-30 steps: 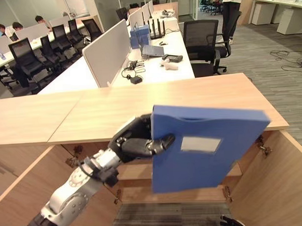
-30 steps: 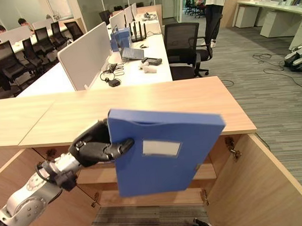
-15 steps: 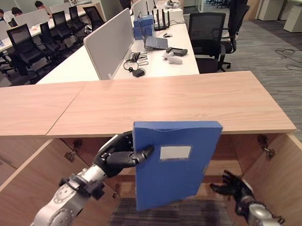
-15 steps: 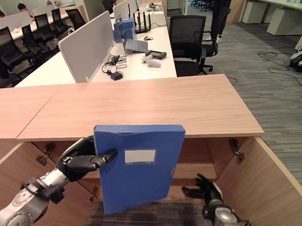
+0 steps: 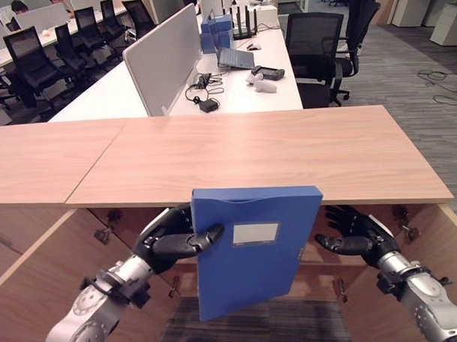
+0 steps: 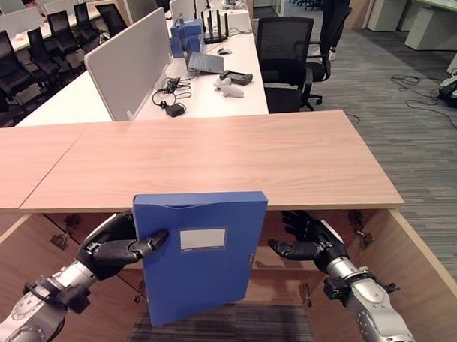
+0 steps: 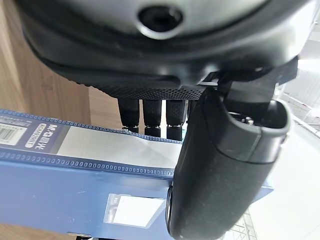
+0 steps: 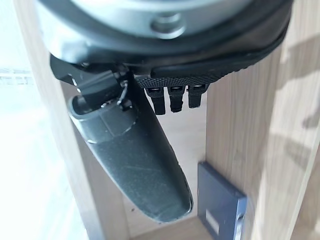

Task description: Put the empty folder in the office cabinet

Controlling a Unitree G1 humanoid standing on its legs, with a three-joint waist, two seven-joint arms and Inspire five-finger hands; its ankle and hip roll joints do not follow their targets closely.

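Observation:
I see a silver clasp (image 5: 300, 253) on the closed side edge of the blue folder (image 5: 250, 264), so the folder will stay shut when I lay it flat in the cabinet.
A blue box folder (image 5: 254, 249) with a white label hangs upright in front of the open wooden cabinet (image 5: 258, 151), just below its top edge. My left hand (image 5: 171, 239) is shut on the folder's left edge, thumb across the front and fingers behind; the thumb (image 7: 220, 170) and the folder's spine label (image 7: 100, 145) show in the left wrist view. My right hand (image 5: 358, 234) is open at the folder's right, apart from it, inside the cabinet opening. The right wrist view looks past its thumb (image 8: 135, 160) at the cabinet's wood and another blue folder standing inside the cabinet (image 8: 220, 205).
Both cabinet doors (image 5: 413, 285) stand open at either side, with a shelf (image 6: 284, 255) behind the folder. Beyond the cabinet top are office desks (image 5: 240, 73), a black swivel chair (image 5: 314, 52) and a standing person (image 6: 332, 17) far back. Grey carpet (image 6: 219, 329) lies below.
The folder has come lower and a little left, in front of the cabinet opening. My right hand has risen from below to beside the folder's right edge. The camera has tilted downward.

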